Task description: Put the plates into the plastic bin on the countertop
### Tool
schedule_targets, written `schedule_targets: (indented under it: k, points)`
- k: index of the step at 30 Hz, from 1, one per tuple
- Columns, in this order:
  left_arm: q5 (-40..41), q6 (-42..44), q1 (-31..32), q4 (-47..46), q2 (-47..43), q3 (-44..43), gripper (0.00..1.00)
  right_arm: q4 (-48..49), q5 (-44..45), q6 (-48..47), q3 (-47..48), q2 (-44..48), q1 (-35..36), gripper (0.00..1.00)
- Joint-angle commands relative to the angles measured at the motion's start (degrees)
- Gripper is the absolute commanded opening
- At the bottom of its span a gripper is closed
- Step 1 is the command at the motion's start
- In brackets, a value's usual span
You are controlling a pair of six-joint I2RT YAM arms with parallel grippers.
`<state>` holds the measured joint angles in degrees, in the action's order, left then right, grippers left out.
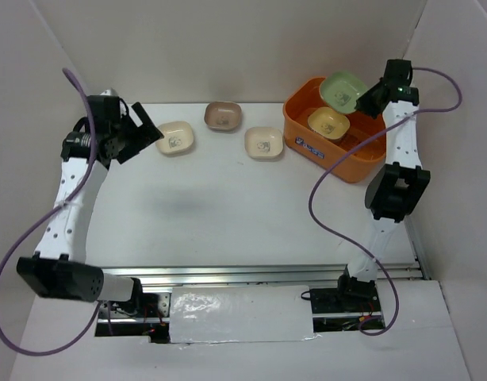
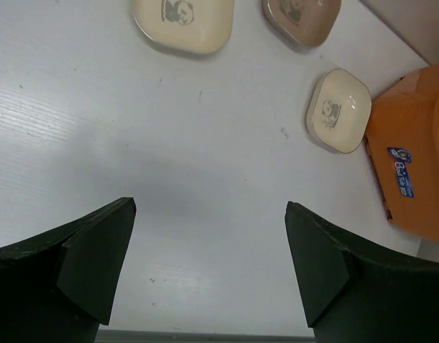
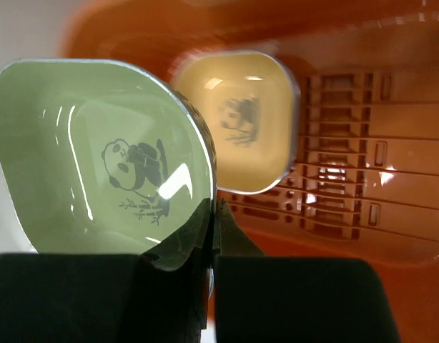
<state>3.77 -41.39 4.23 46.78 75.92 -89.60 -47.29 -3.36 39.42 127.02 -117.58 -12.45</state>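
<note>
I should use my left gripper to pass the cream plate point(image 1: 177, 139) beside it to my right gripper midway point(image 1: 221, 168), because the plate is far from the orange plastic bin.
My right gripper point(image 3: 214, 207) is shut on the rim of a green plate point(image 3: 98, 157), holding it above the orange plastic bin point(image 3: 362, 143). From above, that green plate point(image 1: 343, 89) hangs over the bin's point(image 1: 319, 151) far left part. A yellow plate point(image 1: 328, 122) lies inside the bin, seen also as the yellow plate point(image 3: 237, 118) on the perforated floor. On the countertop point(image 1: 228, 206) lie two cream plates point(image 1: 175, 137) point(image 1: 264, 143) and a brown plate point(image 1: 224, 116). My left gripper point(image 2: 209, 236) is open above bare countertop, near the left cream plate point(image 2: 182, 21).
White walls close in the countertop on the left, back and right. The right arm's purple cable point(image 1: 323, 206) loops over the table in front of the bin. The arm bases and a metal rail point(image 1: 259, 274) run along the near edge.
</note>
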Motion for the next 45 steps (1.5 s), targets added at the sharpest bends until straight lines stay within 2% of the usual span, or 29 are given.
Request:
schedule_targets:
  k: [1,5,8,10,11,12,13,15,19,20,22,23,25,26,27,28,29,30,31,32,36,39,40,42,43,45]
  points:
    - [-11.76,6.31,-4.04,1.27,4.73,-6.53,0.99,-1.77,-0.87,1.45,2.18,-4.32,-0.38,0.00]
    - [-14.93,8.78,-8.53,4.10,8.63,-11.29,0.99,1.58,-1.39,0.93,1.47,-7.91,-0.91,0.00]
    - [-15.64,9.31,-10.11,3.58,8.90,-10.07,0.99,1.76,-1.30,0.66,2.35,-10.38,-0.82,0.00]
    - [-15.46,9.22,-11.08,2.62,8.98,-8.49,0.99,2.99,-1.83,0.66,1.39,-10.91,-0.91,0.06]
    - [-15.11,8.96,-11.35,2.35,9.68,-8.05,0.99,3.69,-2.18,0.49,1.04,-10.83,-0.91,0.42]
    - [-14.93,8.78,-12.22,2.00,10.12,-7.52,0.99,4.30,-2.36,0.48,0.77,-10.83,-0.82,0.66]
    - [-14.58,8.08,-12.66,1.30,10.73,-7.43,0.99,4.13,-2.10,0.31,1.12,-10.57,-0.74,0.99]
    - [-13.88,7.11,-13.98,-0.63,12.67,-6.38,0.99,4.83,-3.14,-0.13,2.78,-9.78,-0.39,1.00]
    - [-15.20,2.65,-16.18,-13.70,17.14,-0.24,0.99,5.45,-4.73,1.09,6.91,-3.39,-0.21,1.00]
    - [-15.54,1.93,-16.88,-20.26,18.11,0.91,0.99,4.76,-5.51,1.53,7.97,-1.79,-0.12,1.00]
    - [-17.74,0.27,-17.15,-27.59,22.05,3.81,0.99,5.62,-7.18,1.98,5.71,5.29,1.19,1.00]
    - [-18.27,-0.09,-16.80,-32.93,23.90,4.17,0.99,7.11,-8.93,2.33,0.56,8.30,1.89,1.00]
    - [-21.07,-1.32,-16.27,-36.92,30.12,3.39,0.99,12.36,-11.92,1.80,-7.19,17.97,4.79,1.00]
    - [-21.95,-1.59,-16.10,-40.33,32.51,2.42,0.99,14.48,-15.59,2.50,-16.19,21.04,5.58,1.00]
    - [-22.66,-1.68,-15.92,-41.59,34.36,1.55,0.99,18.51,-19.98,4.59,-21.59,27.17,6.29,1.00]
    - [-21.97,-1.77,-15.66,-42.21,37.51,0.93,0.99,27.25,-23.85,7.22,-26.86,30.01,6.12,1.00]
    - [-21.44,-2.03,-15.57,-43.08,38.85,0.40,0.99,32.30,-27.46,9.77,-37.70,32.74,6.03,1.00]
    - [-21.44,-2.03,-15.57,-45.79,39.91,0.05,0.99,37.65,-33.59,14.15,-42.51,37.72,6.21,1.00]
    - [-20.39,-2.21,-15.39,-46.25,42.01,-0.22,0.99,42.49,-35.30,15.59,-45.69,39.51,6.82,1.00]
    - [-19.69,-1.95,-15.39,-46.26,43.33,-1.53,0.99,42.54,-35.84,15.51,-48.85,40.92,7.26,1.00]
    - [-15.38,0.68,-13.64,-42.75,49.39,-5.75,0.97,36.57,-34.26,10.60,-48.80,45.76,10.07,1.00]
    - [-7.75,3.76,-10.83,-34.33,53.79,-14.26,0.86,34.11,-34.35,9.80,-48.27,46.91,10.51,1.00]
    - [-5.20,3.94,-9.25,-28.65,56.50,-16.37,0.68,32.62,-33.91,9.63,-47.75,47.09,10.51,1.00]
    - [0.78,4.99,-8.02,-24.48,59.50,-21.30,0.47,30.95,-33.12,8.58,-47.39,48.06,10.51,1.00]
    - [3.06,5.00,-6.96,-22.63,60.04,-22.36,0.32,28.85,-32.08,8.05,-46.52,48.06,10.60,1.00]
    - [7.28,5.35,-6.08,-19.02,61.10,-23.86,0.15,26.29,-31.19,6.21,-45.64,47.80,10.86,1.00]
